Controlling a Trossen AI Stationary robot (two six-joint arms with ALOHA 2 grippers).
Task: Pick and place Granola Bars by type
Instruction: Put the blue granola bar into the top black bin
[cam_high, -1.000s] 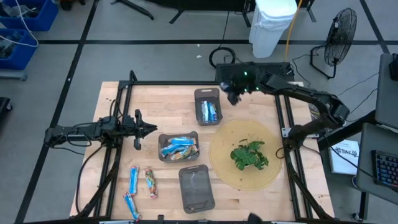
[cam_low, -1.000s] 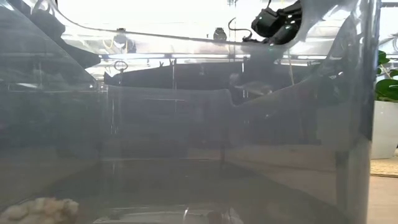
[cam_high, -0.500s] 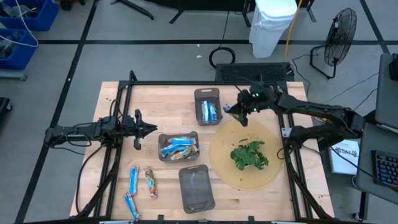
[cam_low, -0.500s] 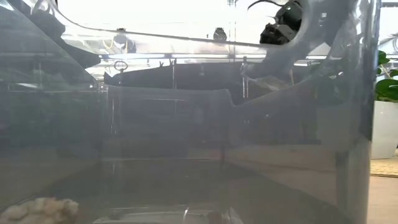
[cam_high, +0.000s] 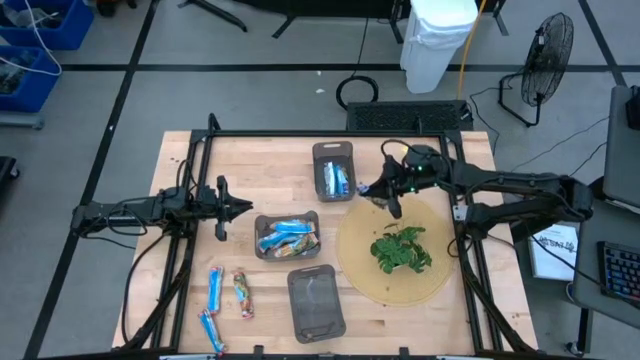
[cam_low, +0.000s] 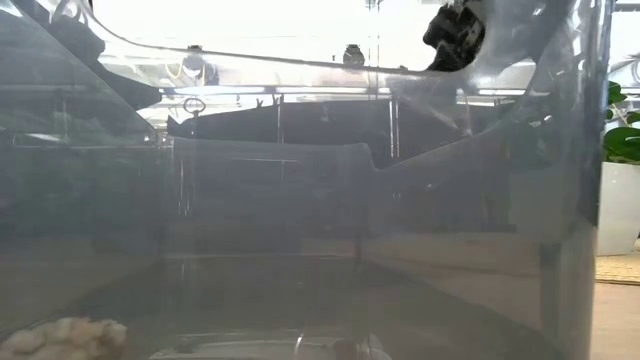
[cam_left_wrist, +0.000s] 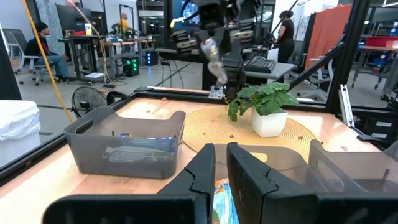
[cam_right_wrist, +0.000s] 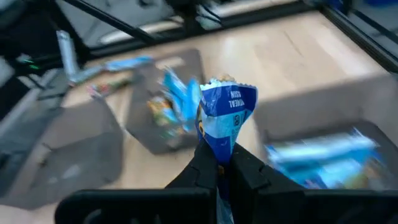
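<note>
Next, my right gripper lifts the blue-and-white bar, turns at the wrist and brings the bar over the far tray (cam_high: 333, 168), because the bar now points toward the middle tray (cam_high: 288, 237).
My right gripper (cam_high: 388, 197) hangs over the far left rim of the round woven mat (cam_high: 430, 215), just right of the far tray (cam_high: 333, 152). It is shut on a blue-and-white granola bar (cam_right_wrist: 225, 115). The far tray holds blue bars (cam_high: 337, 180). The middle tray (cam_high: 287, 236) holds several bars, blue ones and an orange one. Three bars lie loose near the table's near left: two blue (cam_high: 215, 288) (cam_high: 209, 329) and one brownish-orange (cam_high: 242, 294). My left gripper (cam_high: 240, 208) waits partly open, left of the middle tray. My right gripper pinches the blue-and-white bar between its two fingers (cam_right_wrist: 205, 167) at one end of the wrapper (cam_right_wrist: 219, 149). The fingers come from the right, pointing left and slightly down. The bar (cam_left_wrist: 214, 61) hangs below them, lifted clear of table and trays.
A potted green plant (cam_high: 401, 249) stands on the mat, close to the near side of my right gripper. An empty grey tray (cam_high: 316, 302) sits at the near edge. A black frame (cam_high: 205, 160) borders the table. The tray's wall (cam_low: 300, 200) fills the low view.
My right gripper has moved from over the table's far edge, just right of the far tray, straight toward the near edge, ending over the mat's far left rim. The right arm has swung out with it.
</note>
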